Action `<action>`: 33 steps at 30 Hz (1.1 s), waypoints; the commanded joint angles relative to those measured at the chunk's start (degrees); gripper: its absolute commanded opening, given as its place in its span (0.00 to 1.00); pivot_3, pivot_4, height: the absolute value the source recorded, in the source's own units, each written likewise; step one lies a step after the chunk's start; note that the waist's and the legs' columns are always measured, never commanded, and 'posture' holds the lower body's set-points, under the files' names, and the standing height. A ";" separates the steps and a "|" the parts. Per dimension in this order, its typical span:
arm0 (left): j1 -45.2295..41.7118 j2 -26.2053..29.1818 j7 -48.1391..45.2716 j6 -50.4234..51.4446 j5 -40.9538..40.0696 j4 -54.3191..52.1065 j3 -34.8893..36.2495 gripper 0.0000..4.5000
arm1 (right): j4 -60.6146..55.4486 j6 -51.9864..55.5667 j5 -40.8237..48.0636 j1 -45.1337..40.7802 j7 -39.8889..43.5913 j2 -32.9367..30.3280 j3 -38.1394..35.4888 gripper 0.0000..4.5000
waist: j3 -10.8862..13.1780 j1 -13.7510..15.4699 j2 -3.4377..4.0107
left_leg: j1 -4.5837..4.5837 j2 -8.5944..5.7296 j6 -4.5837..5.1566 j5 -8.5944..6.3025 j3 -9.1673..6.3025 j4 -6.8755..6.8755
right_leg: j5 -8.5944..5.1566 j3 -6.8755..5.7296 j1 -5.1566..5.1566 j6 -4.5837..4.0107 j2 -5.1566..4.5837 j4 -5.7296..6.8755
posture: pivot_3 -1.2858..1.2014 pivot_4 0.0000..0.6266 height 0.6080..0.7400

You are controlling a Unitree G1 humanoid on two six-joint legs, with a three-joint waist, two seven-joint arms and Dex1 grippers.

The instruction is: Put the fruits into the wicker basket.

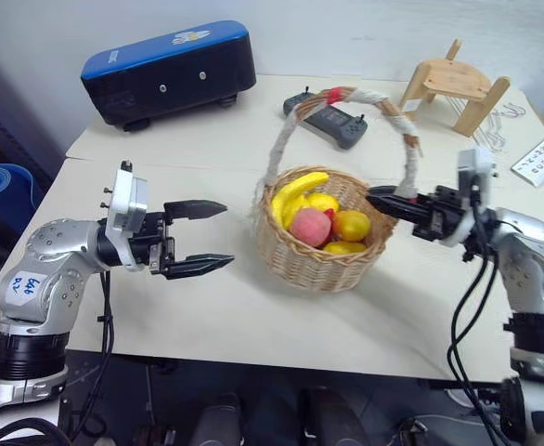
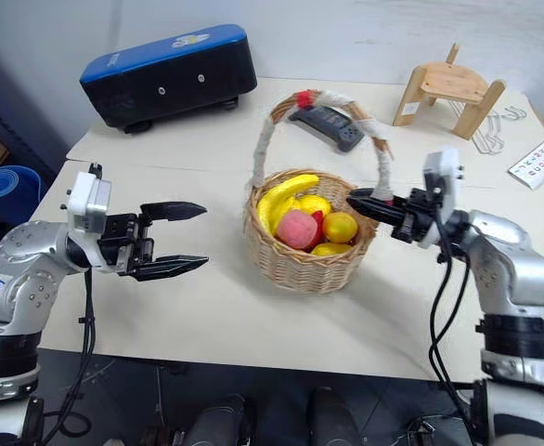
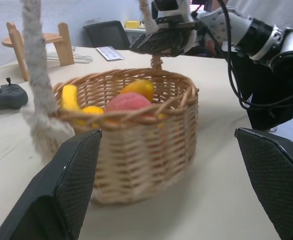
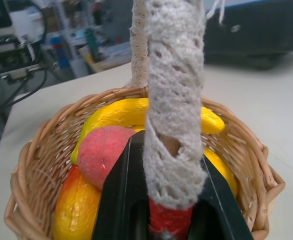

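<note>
I should keep moving toward the printed card (image 1: 541, 162) until the basket stands beside it, as my right gripper has hold of the basket's handle (image 1: 409, 169) and the fruits are lying inside.
The wicker basket (image 1: 318, 268) hangs from my right gripper over mid-table, its white-wrapped handle (image 4: 174, 125) arching over it. Inside lie the fruits: a yellow banana (image 1: 295, 190), a pinkish peach (image 1: 313, 227), a red-and-yellow mango (image 4: 76, 210) and small yellow fruits (image 1: 352, 225). My right gripper (image 1: 381, 200) reaches in from the right and is shut on the handle near its red-taped base, one black finger on each side of it. My left gripper (image 1: 227, 236) hangs open, level, a short way left of the basket and points at its wall (image 3: 146, 145), holding nothing.
A blue-and-black case (image 1: 170, 72) sits at the back left and a dark remote (image 1: 332, 116) behind the basket. A wooden stand (image 1: 453, 88), wire hangers and a printed card (image 1: 539, 160) are at the back right. A blue roll (image 1: 3, 190) lies off the table's left edge.
</note>
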 commanded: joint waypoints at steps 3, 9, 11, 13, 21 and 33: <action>-2.88 -1.24 -2.07 -2.31 0.72 2.91 -1.53 1.00 | -8.40 -2.65 1.50 9.27 -9.43 -2.22 -16.65 0.04 | 0.00 0.29 0.00 | 0.01 -0.02 0.00 0.00 0.04 0.01 | 0.00 0.03 0.03 0.00 0.02 -0.02 | 0.52 0.24 1.00; -6.58 -3.07 -4.05 -4.35 2.45 7.44 -3.84 1.00 | 0.52 -13.69 -8.54 12.23 -16.67 -2.77 -20.23 0.04 | 0.00 -0.15 0.00 | 0.17 -0.04 0.00 0.00 0.23 0.01 | 0.00 0.22 0.09 0.00 0.10 -0.02 | 0.52 0.24 1.00; -7.37 -3.45 -4.52 -4.79 2.90 8.39 -4.26 1.00 | 4.61 -15.68 -10.49 11.21 -18.37 -3.01 -19.25 0.04 | 0.00 -0.25 0.01 | 0.24 -0.04 0.00 0.01 0.30 0.00 | 0.00 0.27 0.09 0.00 0.11 -0.01 | 0.52 0.24 1.00; -7.92 -3.74 -4.89 -5.20 3.30 9.14 -4.63 1.00 | 10.19 -18.00 -13.08 9.14 -20.15 -3.34 -17.44 0.04 | 0.00 -0.47 0.02 | 0.25 -0.03 0.00 0.01 0.32 0.00 | 0.00 0.30 0.07 0.00 0.12 0.05 | 0.52 0.24 1.00; -5.90 -3.34 -4.84 -5.20 3.41 7.55 -4.46 1.00 | 16.10 -17.32 -12.07 6.87 -21.39 -3.46 -16.51 0.21 | 0.00 -1.22 0.02 | 0.26 0.00 0.00 0.02 0.28 0.01 | 0.00 0.30 0.09 0.00 0.11 0.08 | 0.52 0.24 1.00; 0.66 1.84 -4.91 -9.01 6.42 9.39 -1.26 1.00 | 8.66 -25.65 -7.51 26.42 -5.11 -7.08 -26.58 0.99 | -0.01 -0.42 0.03 | 0.25 -0.02 0.04 -0.01 0.25 -0.07 | 0.00 0.29 0.13 0.00 0.09 -0.02 | 0.52 0.24 1.00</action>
